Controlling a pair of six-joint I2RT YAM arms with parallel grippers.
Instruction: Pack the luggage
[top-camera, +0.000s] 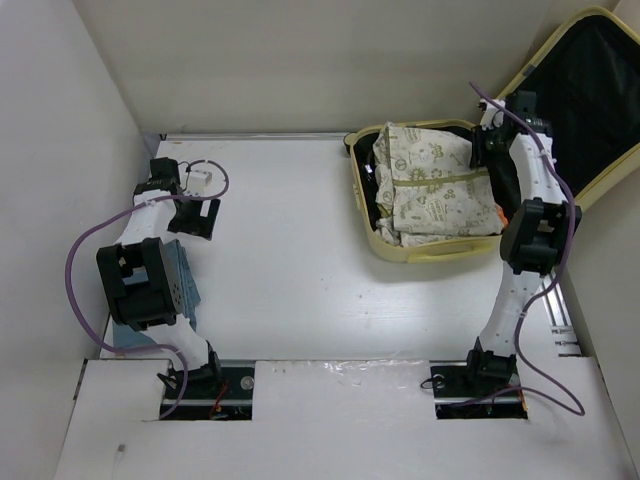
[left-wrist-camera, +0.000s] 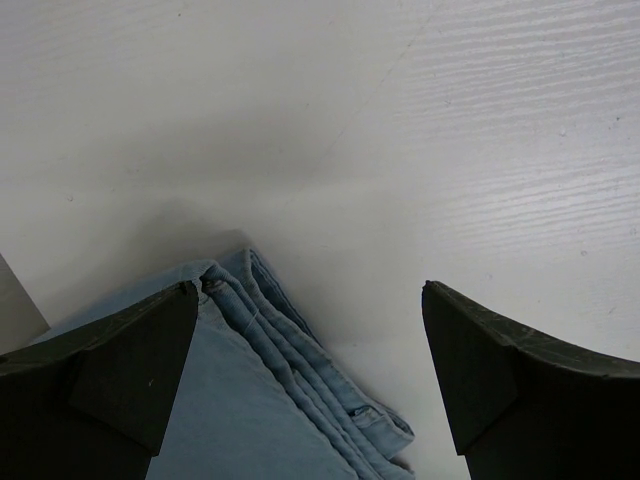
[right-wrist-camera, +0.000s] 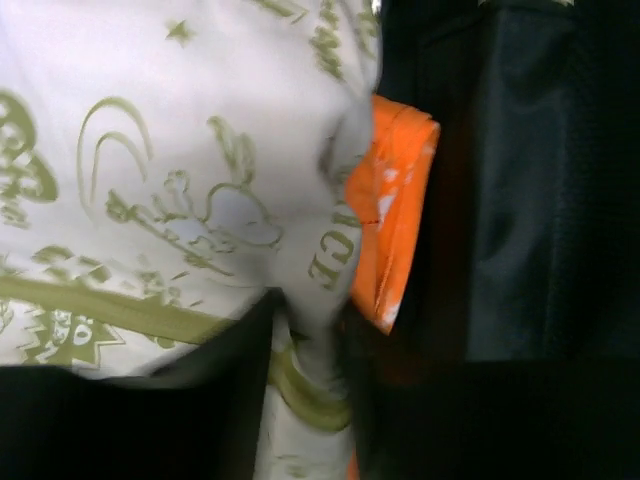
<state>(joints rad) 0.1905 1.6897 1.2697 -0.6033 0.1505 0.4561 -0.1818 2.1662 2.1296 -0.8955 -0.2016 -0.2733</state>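
Note:
The blue garment (top-camera: 187, 283) is a long way from my right gripper and the luggage. Next, my left gripper pulls its far edge (top-camera: 178, 246) inward so my right gripper can take it.
The luggage (top-camera: 440, 254), a pale yellow suitcase, lies open at the back right, its black-lined lid (top-camera: 590, 90) leaning against the wall. A cream cloth with olive print (top-camera: 435, 185) fills its base, over an orange item (right-wrist-camera: 390, 220). My right gripper (top-camera: 487, 150) reaches into the case at the cloth's right edge. In the right wrist view this gripper (right-wrist-camera: 310, 370) is opening at a fold of the printed cloth (right-wrist-camera: 180, 150). My left gripper (left-wrist-camera: 310, 370) stands wide open just above a folded light blue denim garment (left-wrist-camera: 250, 400), holding nothing.
The blue garment (top-camera: 185, 285) lies on the white table (top-camera: 300, 260) at the left, partly under the left arm. White walls close in the back and left. A purple cable (top-camera: 75, 270) loops from each arm. The black lining (right-wrist-camera: 520, 200) borders the orange item.

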